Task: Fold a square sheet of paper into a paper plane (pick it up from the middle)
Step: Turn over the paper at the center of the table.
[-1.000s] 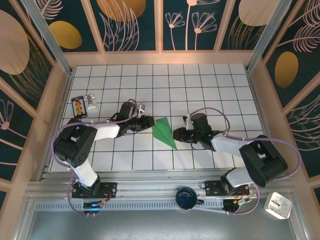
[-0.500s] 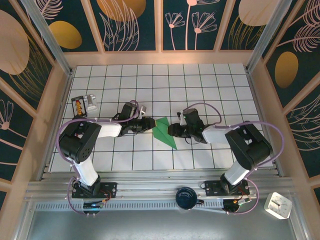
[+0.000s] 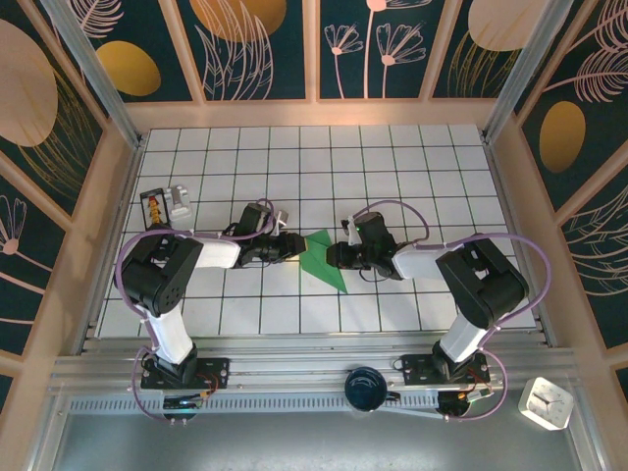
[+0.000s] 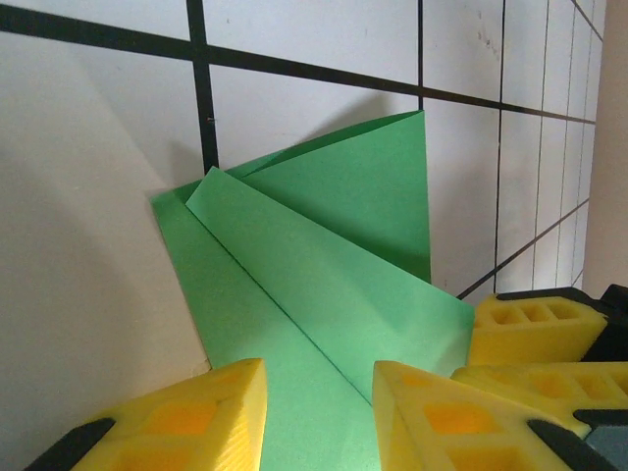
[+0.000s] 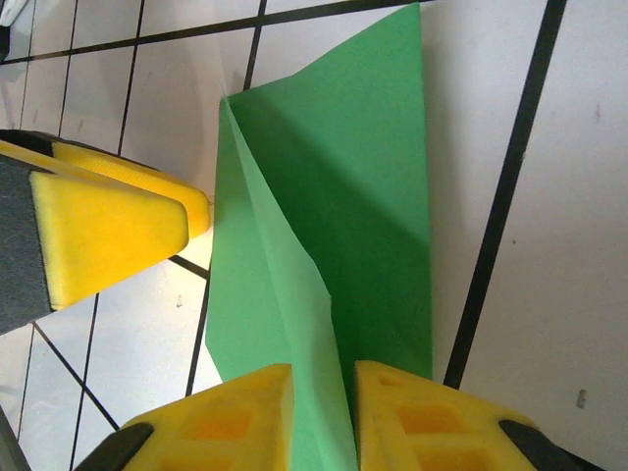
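Observation:
The folded flap (image 4: 312, 257) is facing upward on the green paper, so the robot's right gripper should pinch the paper's upright fold (image 5: 312, 329) and flip the paper over before folding its other side.
The square sheet of paper (image 3: 322, 263) is green and folded into a narrow pointed shape with raised triangular flaps, lying mid-table. My left gripper (image 3: 296, 244) reaches it from the left. In the left wrist view its yellow pads stand apart over the paper (image 4: 324, 255), left gripper (image 4: 319, 417) open, with a crease running between them. My right gripper (image 3: 334, 257) comes from the right. In the right wrist view an upright fold of the paper (image 5: 363, 167) stands in the narrow gap of the right gripper (image 5: 324, 417). The left arm's yellow fingers (image 5: 108, 235) show beside the paper.
A black and yellow object with a small grey piece (image 3: 164, 204) lies at the table's left. The white tiled table (image 3: 392, 177) is walled on three sides. A dark round object (image 3: 365, 385) sits on the front rail and a white device (image 3: 545, 402) at bottom right.
My right gripper has moved left onto the paper's right side and its jaws have narrowed around a raised fold. The left gripper has edged right to the paper.

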Tool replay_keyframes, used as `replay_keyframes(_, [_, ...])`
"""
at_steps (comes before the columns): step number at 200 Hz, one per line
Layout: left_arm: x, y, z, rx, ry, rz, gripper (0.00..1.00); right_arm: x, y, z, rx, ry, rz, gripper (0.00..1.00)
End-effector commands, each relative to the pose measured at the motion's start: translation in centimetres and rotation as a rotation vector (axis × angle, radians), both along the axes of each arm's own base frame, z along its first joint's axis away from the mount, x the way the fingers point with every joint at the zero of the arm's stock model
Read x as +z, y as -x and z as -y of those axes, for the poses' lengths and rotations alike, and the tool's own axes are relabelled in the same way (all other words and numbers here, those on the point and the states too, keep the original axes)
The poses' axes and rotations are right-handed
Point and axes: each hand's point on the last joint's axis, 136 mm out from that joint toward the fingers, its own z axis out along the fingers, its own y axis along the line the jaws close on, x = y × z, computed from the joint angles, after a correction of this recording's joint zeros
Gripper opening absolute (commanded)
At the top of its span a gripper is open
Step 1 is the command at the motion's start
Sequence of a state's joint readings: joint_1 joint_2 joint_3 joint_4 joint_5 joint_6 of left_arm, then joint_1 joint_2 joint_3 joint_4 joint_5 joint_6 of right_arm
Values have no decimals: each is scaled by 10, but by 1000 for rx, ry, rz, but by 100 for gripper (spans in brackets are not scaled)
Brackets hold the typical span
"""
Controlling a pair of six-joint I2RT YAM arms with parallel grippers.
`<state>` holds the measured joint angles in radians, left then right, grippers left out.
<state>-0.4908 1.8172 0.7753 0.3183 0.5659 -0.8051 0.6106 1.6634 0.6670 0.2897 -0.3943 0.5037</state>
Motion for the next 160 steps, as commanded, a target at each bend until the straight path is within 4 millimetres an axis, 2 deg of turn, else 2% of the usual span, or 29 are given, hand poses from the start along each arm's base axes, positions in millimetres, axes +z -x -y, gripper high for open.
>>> replay_keyframes(1, [3, -6, 3, -5, 15, 14, 33, 6, -2, -11, 36, -23, 26, 20])
replay_keyframes(22, [5, -6, 3, -4, 15, 20, 34, 3, -2, -11, 40, -20, 24, 12])
replay_keyframes(45, [16, -13, 3, 5, 7, 46, 35, 14, -8, -7, 23, -17, 59, 0])
replay_keyframes(62, [33, -19, 1, 19, 9, 81, 37, 27, -15, 4, -7, 5, 94, 0])
replay_keyframes(76, [48, -26, -5, 48, 18, 114, 38, 39, -24, 23, -59, 59, 131, 0])
replay_keyframes(81, [65, -30, -8, 62, 35, 150, 38, 45, -29, 31, -87, 95, 153, 0])
replay_keyframes(101, [85, -36, -23, 111, 45, 194, 39, 68, -42, 76, -214, 307, 231, 0])
replay_keyframes(131, [95, -42, -45, 167, 33, 222, 40, 119, -53, 139, -399, 614, 363, 0])
replay_keyframes(144, [98, -44, -52, 183, 28, 230, 40, 141, -56, 158, -465, 736, 428, 0])
replay_keyframes(160, [98, -45, -59, 201, 14, 236, 40, 162, -57, 169, -517, 876, 496, 0])
